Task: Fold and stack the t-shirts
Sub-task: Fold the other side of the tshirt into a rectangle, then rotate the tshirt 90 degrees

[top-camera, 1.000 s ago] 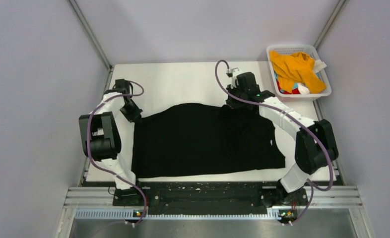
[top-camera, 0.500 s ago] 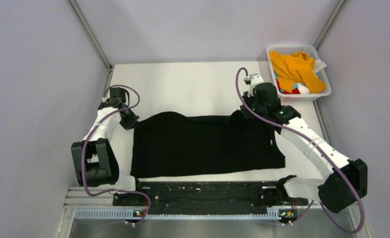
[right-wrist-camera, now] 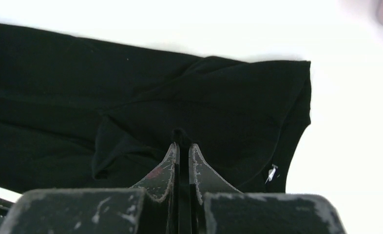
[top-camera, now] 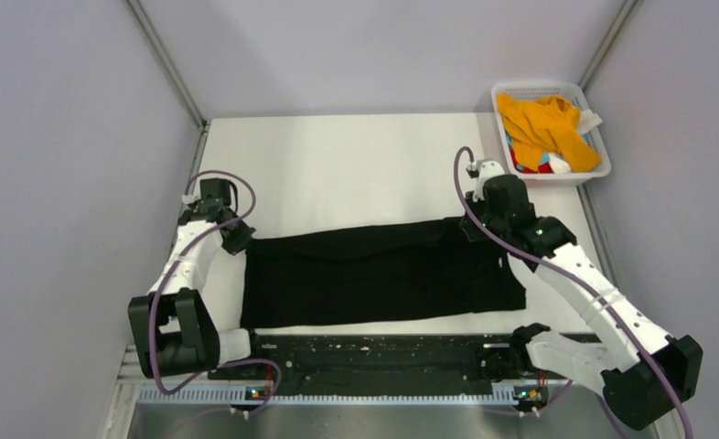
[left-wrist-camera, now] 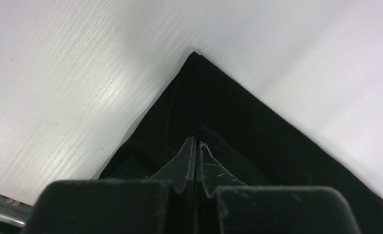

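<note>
The black t-shirt's near half (top-camera: 447,283) lies flat in front of the pinched cloth, so my right gripper should go on toward the shirt's near edge (top-camera: 470,312) and let go there.
A large black t-shirt (top-camera: 374,274) lies across the near half of the white table, its far part being drawn over toward the near edge. My left gripper (top-camera: 239,240) is shut on the shirt's far left corner (left-wrist-camera: 199,112). My right gripper (top-camera: 470,229) is shut on the shirt's far right part (right-wrist-camera: 214,107), cloth pinched between the fingers. An orange-yellow t-shirt (top-camera: 543,126) lies in the white mesh basket (top-camera: 590,174) at the far right, with bits of red, blue and white fabric under it.
The basket stands at the table's far right corner, close behind my right arm. Bare white table (top-camera: 338,165) lies beyond the black shirt. Grey walls enclose the table on the left, right and back. A metal rail (top-camera: 374,361) runs along the near edge.
Both grippers have moved toward the near edge, pulling the black shirt's far edge with them. The shirt now shows as a narrower band.
</note>
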Controlling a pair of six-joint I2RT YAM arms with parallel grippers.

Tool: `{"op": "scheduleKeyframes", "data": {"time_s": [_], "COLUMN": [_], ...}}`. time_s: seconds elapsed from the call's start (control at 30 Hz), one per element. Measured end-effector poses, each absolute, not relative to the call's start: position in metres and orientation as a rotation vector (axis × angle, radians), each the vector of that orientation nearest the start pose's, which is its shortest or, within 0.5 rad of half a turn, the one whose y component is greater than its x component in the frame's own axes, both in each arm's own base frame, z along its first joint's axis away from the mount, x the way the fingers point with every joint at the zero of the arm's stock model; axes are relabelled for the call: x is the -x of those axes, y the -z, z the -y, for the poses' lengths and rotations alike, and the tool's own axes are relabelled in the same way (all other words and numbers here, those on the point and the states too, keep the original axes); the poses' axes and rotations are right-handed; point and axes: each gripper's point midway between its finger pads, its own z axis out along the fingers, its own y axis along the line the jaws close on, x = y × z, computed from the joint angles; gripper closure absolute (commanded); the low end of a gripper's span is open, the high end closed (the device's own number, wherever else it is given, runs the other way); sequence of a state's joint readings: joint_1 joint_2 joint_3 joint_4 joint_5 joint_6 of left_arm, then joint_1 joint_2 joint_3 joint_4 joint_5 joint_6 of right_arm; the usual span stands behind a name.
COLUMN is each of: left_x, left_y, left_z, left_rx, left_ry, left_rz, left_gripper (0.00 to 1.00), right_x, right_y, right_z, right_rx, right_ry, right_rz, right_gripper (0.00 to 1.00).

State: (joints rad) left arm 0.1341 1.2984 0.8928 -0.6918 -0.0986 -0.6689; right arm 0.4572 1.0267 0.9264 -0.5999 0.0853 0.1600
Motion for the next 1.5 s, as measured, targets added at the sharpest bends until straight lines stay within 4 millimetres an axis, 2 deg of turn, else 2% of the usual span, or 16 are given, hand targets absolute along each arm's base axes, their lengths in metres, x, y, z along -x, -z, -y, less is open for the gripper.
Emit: {"op": "scheduleKeyframes", "data": {"time_s": [0.23,0.43,0.73,0.9,1.0,1.07,1.1,1.13,1.17,1.2,1.3,1.37,1.5], "left_x": [-0.273,-0.271,-0.27,-0.266,-0.259,-0.249,-0.245,-0.239,-0.235,-0.231,-0.221,-0.218,-0.228], "left_y": [-0.083,-0.083,-0.081,-0.075,-0.068,-0.064,-0.065,-0.066,-0.07,-0.074,-0.09,-0.102,-0.124], "left_z": [-0.029,-0.03,-0.032,-0.031,-0.032,-0.035,-0.037,-0.039,-0.041,-0.043,-0.048,-0.05,-0.043], "left_rx": [1.085,1.086,1.092,1.103,1.129,1.173,1.185,1.208,1.226,1.237,1.281,1.286,1.248], "left_ry": [0.038,0.03,0.012,0.009,-0.011,-0.054,-0.077,-0.099,-0.119,-0.137,-0.166,-0.166,-0.066], "left_rz": [-2.437,-2.433,-2.432,-2.441,-2.454,-2.457,-2.456,-2.446,-2.432,-2.416,-2.347,-2.311,-2.251], "left_gripper": [1.0,1.0,1.0,0.99,0.77,0.49,0.38,0.18,0.03,0.01,0.01,0.01,0.01], "right_x": [-0.254,-0.249,-0.228,-0.216,-0.208,-0.198,-0.193,-0.187,-0.18,-0.173,-0.162,-0.16,-0.17], "right_y": [-0.172,-0.168,-0.133,-0.115,-0.105,-0.096,-0.093,-0.089,-0.085,-0.083,-0.09,-0.099,-0.117], "right_z": [-0.116,-0.121,-0.118,-0.109,-0.107,-0.107,-0.107,-0.107,-0.106,-0.105,-0.106,-0.111,-0.121], "right_rx": [0.29,0.254,0.117,0.041,0.012,0.007,0.01,0.01,0.007,0.007,0.011,0.026,0.035], "right_ry": [-0.224,-0.269,-0.282,-0.236,-0.23,-0.231,-0.232,-0.236,-0.236,-0.235,-0.291,-0.345,-0.435], "right_rz": [-2.298,-2.317,-2.463,-2.545,-2.589,-2.628,-2.647,-2.669,-2.691,-2.713,-2.713,-2.679,-2.585], "right_gripper": [1.0,1.0,0.99,0.92,0.85,0.77,0.66,0.52,0.36,0.27,0.13,0.08,0.04]}}
